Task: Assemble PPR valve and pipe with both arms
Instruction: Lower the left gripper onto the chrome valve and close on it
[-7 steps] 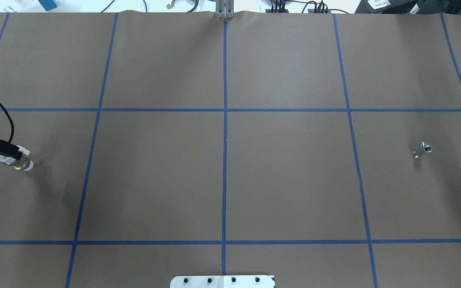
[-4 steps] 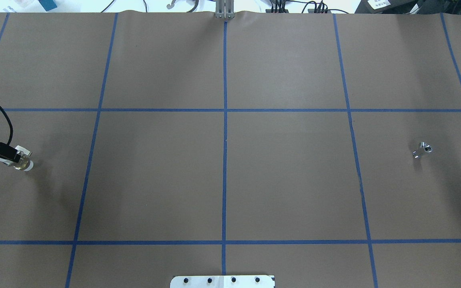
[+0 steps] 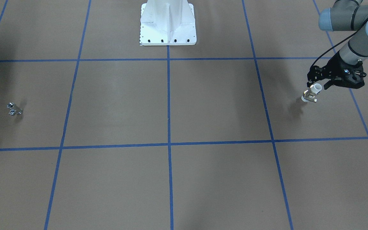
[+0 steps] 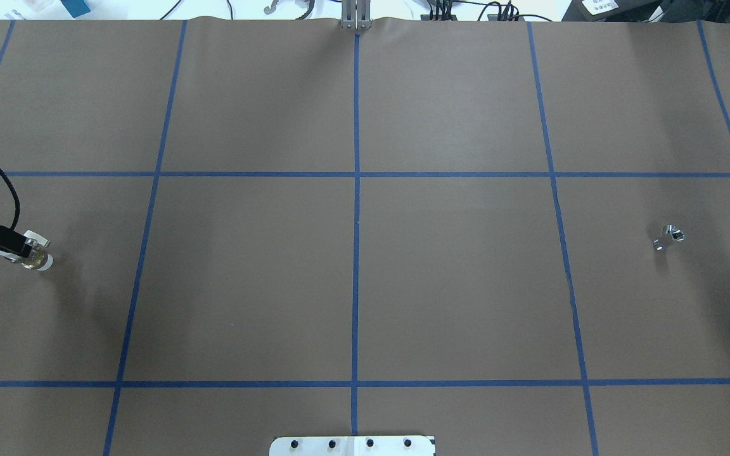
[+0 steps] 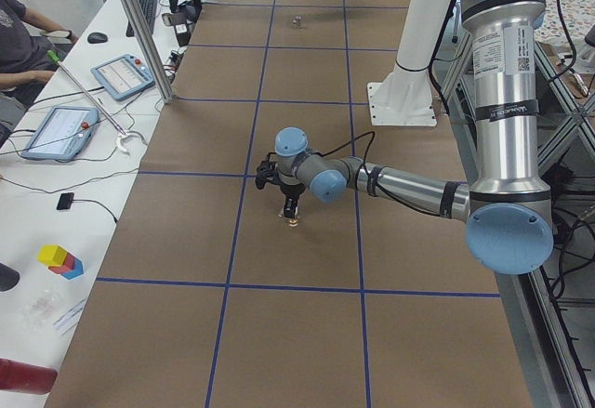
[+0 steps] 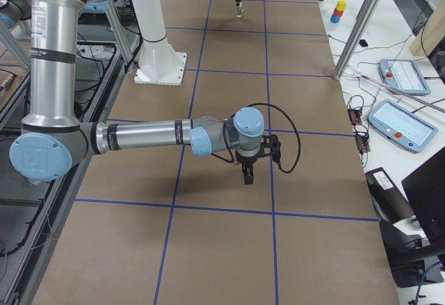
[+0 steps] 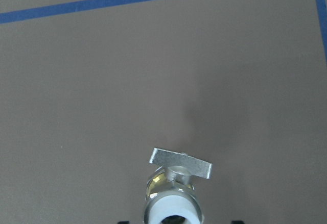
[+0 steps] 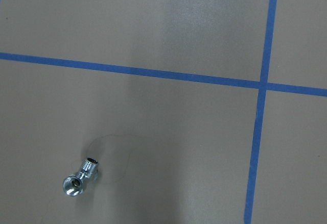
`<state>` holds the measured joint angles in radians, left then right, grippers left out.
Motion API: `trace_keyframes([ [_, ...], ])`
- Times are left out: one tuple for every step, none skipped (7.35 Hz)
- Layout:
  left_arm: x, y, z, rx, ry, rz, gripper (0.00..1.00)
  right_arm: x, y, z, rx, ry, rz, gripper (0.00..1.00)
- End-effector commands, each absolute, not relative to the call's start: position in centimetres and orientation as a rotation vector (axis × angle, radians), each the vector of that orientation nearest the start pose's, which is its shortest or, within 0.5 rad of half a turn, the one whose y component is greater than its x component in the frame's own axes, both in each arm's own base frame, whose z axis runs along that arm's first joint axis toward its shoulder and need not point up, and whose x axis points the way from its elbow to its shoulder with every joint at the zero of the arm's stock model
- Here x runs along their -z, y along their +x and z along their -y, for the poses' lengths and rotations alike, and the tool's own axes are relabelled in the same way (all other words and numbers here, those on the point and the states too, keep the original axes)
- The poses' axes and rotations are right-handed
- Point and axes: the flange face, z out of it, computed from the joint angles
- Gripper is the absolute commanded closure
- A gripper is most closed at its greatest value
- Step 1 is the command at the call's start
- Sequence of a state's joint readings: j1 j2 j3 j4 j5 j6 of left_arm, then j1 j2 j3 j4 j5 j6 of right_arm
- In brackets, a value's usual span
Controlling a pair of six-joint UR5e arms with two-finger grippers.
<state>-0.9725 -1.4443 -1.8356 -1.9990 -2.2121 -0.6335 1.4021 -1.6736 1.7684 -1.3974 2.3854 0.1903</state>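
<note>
The PPR valve's white opening [image 3: 316, 88] faces up above its lower end, so the PPR valve should stay standing by itself when I set it down.
The PPR valve [image 4: 37, 257] stands upright on the brown paper at the table's far left, white with a brass middle and a flat tab handle [image 7: 181, 164]. It also shows in the front-facing view [image 3: 311, 93]. My left gripper [image 3: 317, 84] is low over it. Its fingers [image 3: 309, 83] stand either side of the valve's white open mouth [image 7: 171, 213] with gaps, so it is open. The chrome pipe [image 4: 669, 235] lies alone at the right and shows in the right wrist view [image 8: 80, 178]. My right gripper [image 6: 248, 174] hangs above the table; I cannot tell whether it is open.
Blue tape lines [image 4: 356, 221] divide the brown paper into squares. The robot's white base plate [image 4: 352, 446] sits at the near edge. Tablets, cables and coloured blocks [image 5: 60, 259] lie on the white side bench beyond the paper.
My left gripper has drawn back a little toward the view's left edge. The valve and the pipe stay almost where they were.
</note>
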Motion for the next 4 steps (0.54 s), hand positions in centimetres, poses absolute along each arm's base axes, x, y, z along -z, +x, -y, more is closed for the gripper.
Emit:
trace_keyframes([
  [-54.42, 20.01, 42.44, -0.148, 0.086, -0.824, 0.27, -58.75, -1.74, 46.48, 0.089, 0.105, 0.842, 0.00],
  [-54.43, 20.00, 42.45, -0.148, 0.086, -0.823, 0.28, -58.75, -1.74, 46.48, 0.089, 0.105, 0.842, 0.00],
  [-54.35, 20.04, 42.49, -0.149, 0.087, -0.825, 0.29, -58.82, -1.74, 46.47, 0.089, 0.103, 0.841, 0.00],
  [-54.44, 20.08, 42.55, -0.148, 0.086, -0.824, 0.29, -58.82, -1.74, 46.47, 0.089, 0.103, 0.841, 0.00],
])
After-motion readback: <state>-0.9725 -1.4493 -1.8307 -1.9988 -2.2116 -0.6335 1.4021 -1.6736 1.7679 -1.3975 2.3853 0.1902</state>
